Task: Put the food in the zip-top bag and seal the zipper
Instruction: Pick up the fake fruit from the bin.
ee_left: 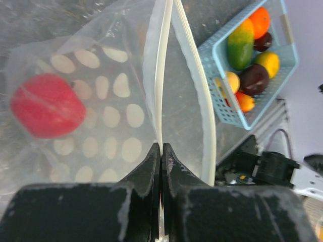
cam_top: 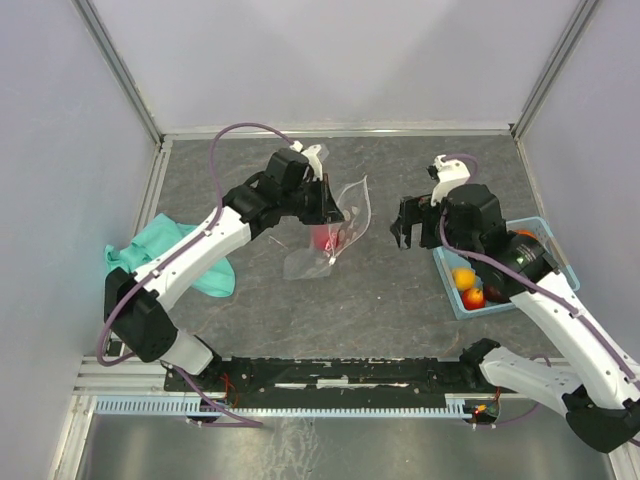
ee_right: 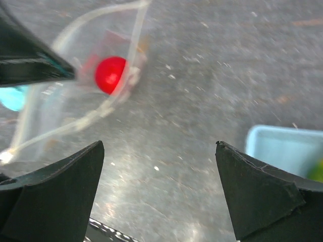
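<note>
The robot's left gripper is keeping the bag (cam_top: 352, 211) open and the green-orange fruit (ee_left: 240, 46) is lying uncovered in the basket, so the right gripper should continue there until it closes.
The clear dotted zip-top bag (cam_top: 335, 230) stands lifted in the middle of the table, mouth open, with one red fruit (cam_top: 323, 238) inside. My left gripper (cam_top: 332, 203) is shut on one side of the bag's whitish zipper strip (ee_left: 162, 75) and holds the mouth open; the red fruit (ee_left: 47, 106) shows through the plastic. My right gripper (cam_top: 410, 228) is open and empty, hovering between the bag and the basket. In the right wrist view the bag (ee_right: 65, 101) and red fruit (ee_right: 110, 74) lie ahead to the left. The other fruits (ee_left: 250, 55) sit in the blue basket.
The blue plastic basket (cam_top: 545, 232) stands at the right, partly under my right arm, and it also shows in the left wrist view (ee_left: 212, 55). A teal cloth (cam_top: 150, 250) lies at the left under my left arm. White walls enclose the table on three sides.
</note>
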Action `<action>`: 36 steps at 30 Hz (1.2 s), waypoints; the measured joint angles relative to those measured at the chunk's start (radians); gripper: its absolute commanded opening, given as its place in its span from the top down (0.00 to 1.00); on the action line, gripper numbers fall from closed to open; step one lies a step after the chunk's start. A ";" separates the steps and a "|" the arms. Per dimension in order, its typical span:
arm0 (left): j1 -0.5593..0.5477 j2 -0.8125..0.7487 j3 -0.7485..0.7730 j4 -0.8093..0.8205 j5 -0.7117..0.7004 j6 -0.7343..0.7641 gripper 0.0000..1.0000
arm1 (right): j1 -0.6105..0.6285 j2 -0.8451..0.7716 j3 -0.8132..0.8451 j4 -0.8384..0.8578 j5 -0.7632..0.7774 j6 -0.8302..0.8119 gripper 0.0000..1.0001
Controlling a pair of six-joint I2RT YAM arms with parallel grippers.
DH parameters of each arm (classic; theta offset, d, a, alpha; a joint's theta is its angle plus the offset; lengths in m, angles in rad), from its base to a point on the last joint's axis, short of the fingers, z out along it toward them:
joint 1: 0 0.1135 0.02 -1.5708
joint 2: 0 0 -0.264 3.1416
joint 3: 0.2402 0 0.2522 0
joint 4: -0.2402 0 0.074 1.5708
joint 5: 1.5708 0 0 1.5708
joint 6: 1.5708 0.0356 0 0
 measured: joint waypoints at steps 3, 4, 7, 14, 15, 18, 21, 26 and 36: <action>0.000 -0.004 0.024 -0.046 -0.035 0.044 0.97 | -0.025 0.023 0.030 -0.112 0.061 0.003 0.00; 0.000 -0.005 0.030 -0.058 -0.050 0.059 0.97 | -0.040 0.033 0.035 -0.146 0.075 0.006 0.00; 0.000 -0.008 0.055 -0.104 -0.096 0.101 0.97 | -0.098 0.064 0.038 -0.236 0.107 0.016 0.00; 0.000 -0.019 0.117 -0.188 -0.195 0.200 0.97 | -0.257 0.116 0.013 -0.323 0.159 0.031 0.01; 0.000 -0.023 0.126 -0.202 -0.211 0.215 0.97 | -0.293 0.122 -0.003 -0.323 0.167 0.031 0.01; 0.000 -0.034 0.159 -0.243 -0.256 0.263 0.97 | -0.358 0.145 -0.030 -0.316 0.166 0.031 0.02; 0.000 -0.040 0.185 -0.275 -0.294 0.297 0.97 | -0.453 0.190 -0.063 -0.289 0.155 0.031 0.05; 0.000 -0.041 0.199 -0.311 -0.343 0.344 0.97 | -0.604 0.266 -0.119 -0.202 0.137 0.035 0.09; 0.000 -0.041 0.204 -0.344 -0.428 0.396 0.97 | -0.811 0.433 -0.158 -0.001 0.093 0.061 0.11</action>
